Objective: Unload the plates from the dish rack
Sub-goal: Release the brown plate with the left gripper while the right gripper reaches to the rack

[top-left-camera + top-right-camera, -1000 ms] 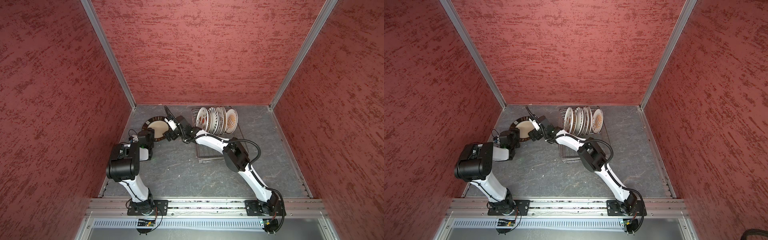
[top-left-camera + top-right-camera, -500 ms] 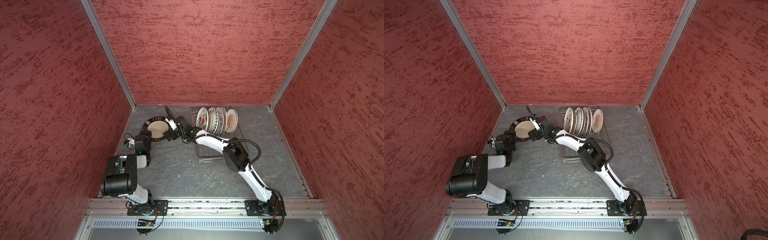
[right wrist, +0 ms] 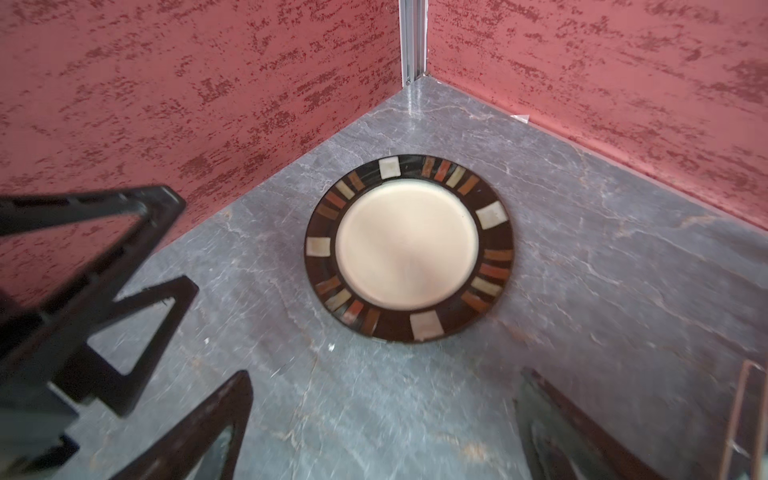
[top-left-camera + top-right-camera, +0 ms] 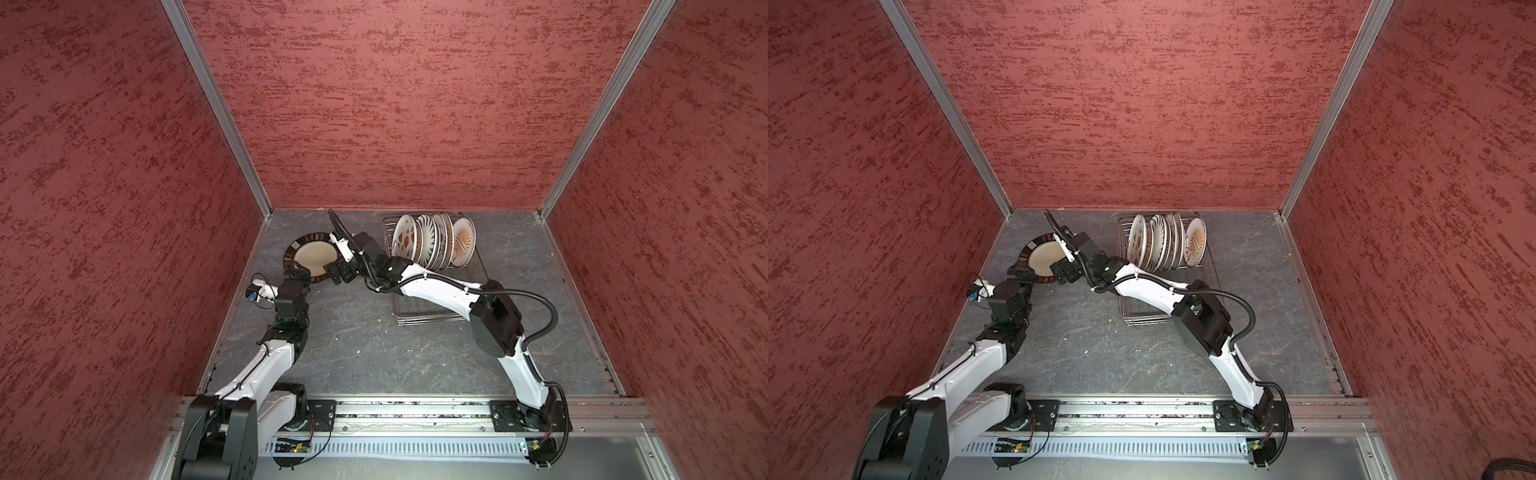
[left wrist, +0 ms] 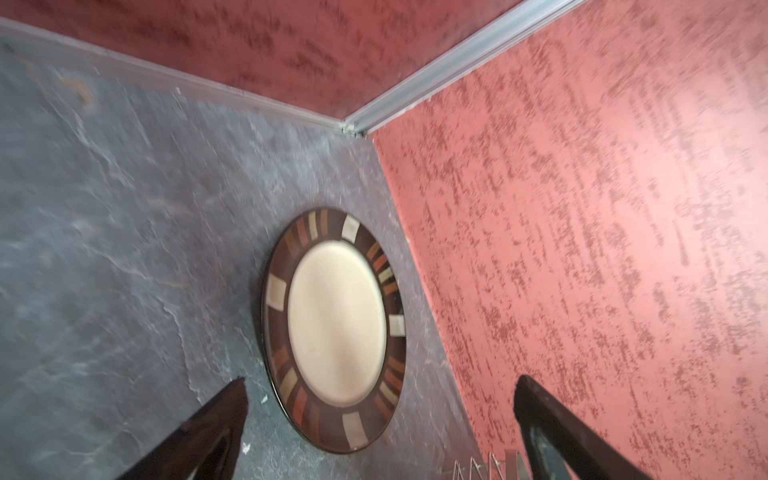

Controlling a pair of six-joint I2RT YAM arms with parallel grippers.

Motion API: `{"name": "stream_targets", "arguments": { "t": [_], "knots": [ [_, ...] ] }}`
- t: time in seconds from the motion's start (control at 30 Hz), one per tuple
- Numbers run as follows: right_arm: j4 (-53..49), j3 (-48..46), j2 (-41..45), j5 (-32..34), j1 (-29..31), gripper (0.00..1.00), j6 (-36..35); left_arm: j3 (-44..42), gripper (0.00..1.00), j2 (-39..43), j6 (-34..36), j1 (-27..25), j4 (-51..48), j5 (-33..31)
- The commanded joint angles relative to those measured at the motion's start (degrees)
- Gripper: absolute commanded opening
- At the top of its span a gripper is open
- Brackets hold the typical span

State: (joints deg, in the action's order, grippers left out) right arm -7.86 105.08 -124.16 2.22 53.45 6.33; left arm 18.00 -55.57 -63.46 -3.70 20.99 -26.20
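My right gripper is moving to the nearest upright plate [image 4: 404,237] and should keep going until it grips the upright plate's rim, because the dark-rimmed plate [image 4: 313,257] lies flat and clear of the dish rack.
A dark-rimmed plate [image 4: 309,257] [image 4: 1042,259] [image 5: 336,324] [image 3: 409,247] lies flat on the grey floor in the far left corner. Several white patterned plates [image 4: 432,241] [image 4: 1163,243] stand upright at the far end of the dish rack [image 4: 428,322] [image 4: 1142,322]. My left gripper [image 4: 297,273] [image 4: 1019,272] [image 5: 381,379] [image 3: 174,245] hangs open at the flat plate's near edge, holding nothing. My right gripper [image 4: 336,275] [image 4: 1061,274] [image 3: 385,374] is open and empty just off that plate's near right rim. Neither one touches it.
Red textured walls close in the floor at the back and on both sides, and the flat plate lies near the left wall. Wire prongs of the rack [image 5: 478,461] [image 3: 744,415] show at the edge of both wrist views. The right arm passes over the rack's near half.
The left arm's elbow has swung back over the front rail while its gripper rose and shifted a little, staying near the plate. The right arm's elbow has swung out to the right, and the plates have not visibly moved.
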Motion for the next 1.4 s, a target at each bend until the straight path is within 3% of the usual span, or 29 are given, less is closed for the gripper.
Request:
{"name": "stream_targets", "arguments": {
  "t": [0.0, 0.23, 0.33, 0.53, 0.8, 1.07, 1.23, 1.37],
  "knots": [
    [4.36, -5.03, 6.63, 5.43, 0.32, 0.99, 1.88, -1.74, 0.99, 5.9, 3.57, -1.24, -7.4, -3.19],
    [8.66, -17.18, 17.93, 8.02, 0.51, 0.99, 4.88, -1.64, 0.99, 16.11, 10.11, -5.38, -11.59, 1.61],
    [9.16, -21.46, 22.51, 9.7, 0.51, 0.99, 6.0, -2.4, 0.99, 18.52, 19.28, -7.67, -5.14, 11.61],
    [10.79, -30.46, 31.42, 15.77, 0.51, 0.99, 9.58, 0.31, 0.99, 20.22, 25.02, -11.6, -5.17, 24.65],
    [13.46, -40.26, 40.61, 21.81, 0.43, 0.99, 12.14, 2.31, 1.0, 23.45, 24.11, -13.48, -6.5, 35.21],
    [17.15, -47.96, 46.92, 21.92, -0.38, 0.99, 15.78, 3.11, 0.99, 22.38, 22.95, -17.64, -4.65, 41.94],
    [13.98, -48.72, 47.37, 22.15, -1.14, 0.99, 16.39, 1.13, 0.99, 21.08, 22.42, -20.11, -0.08, 45.97],
    [16.21, -51.15, 48.83, 18.21, -3.22, 0.97, 16.11, 0.56, 0.99, 17.92, 24.22, -21.44, 2.21, 47.27]
  ]
}}
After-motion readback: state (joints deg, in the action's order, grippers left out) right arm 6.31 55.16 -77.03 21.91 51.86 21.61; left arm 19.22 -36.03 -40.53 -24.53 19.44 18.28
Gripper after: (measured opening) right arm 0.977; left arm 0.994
